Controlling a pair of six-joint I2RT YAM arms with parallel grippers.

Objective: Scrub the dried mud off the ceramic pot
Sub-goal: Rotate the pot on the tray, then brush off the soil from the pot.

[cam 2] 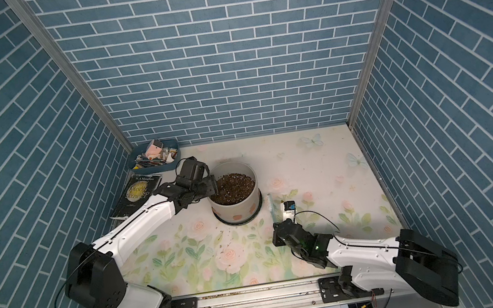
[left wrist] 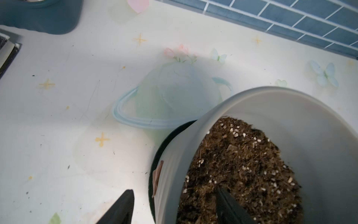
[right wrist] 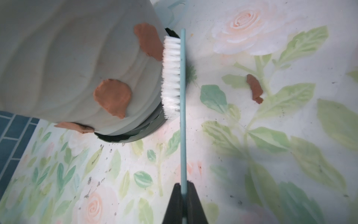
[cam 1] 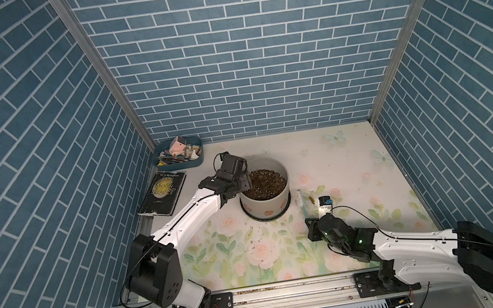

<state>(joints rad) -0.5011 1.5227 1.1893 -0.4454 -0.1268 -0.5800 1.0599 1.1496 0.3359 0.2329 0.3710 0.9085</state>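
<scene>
The left gripper's fingers are open around the pot's rim point(left wrist: 174, 203), so the left gripper should close firmly on the pot's rim and hold the pot steady before the right gripper scrubs.
The ceramic pot point(cam 1: 267, 206) point(cam 2: 236, 211), pale grey on a black saucer and full of dark soil, stands mid-table. Dried mud patches point(right wrist: 112, 96) point(right wrist: 149, 41) point(left wrist: 157, 174) stick to its outer wall, and one loose flake point(right wrist: 255, 89) lies on the mat. My left gripper point(cam 1: 245, 187) point(left wrist: 174, 191) is open and straddles the pot's left rim, one finger outside and one inside, above the soil. My right gripper point(cam 1: 311, 220) point(right wrist: 183, 186) is shut on the handle of a pale blue brush point(cam 1: 301, 201) point(right wrist: 171, 77). Its white bristles face the pot's lower right wall, right beside a mud patch.
A blue tray point(cam 1: 179, 164) of clutter sits in the back left corner, with a dark book point(cam 1: 164, 192) in front of it. Soil crumbs point(cam 1: 260, 234) dot the floral mat in front of the pot. Brick-patterned walls close in the back and both sides.
</scene>
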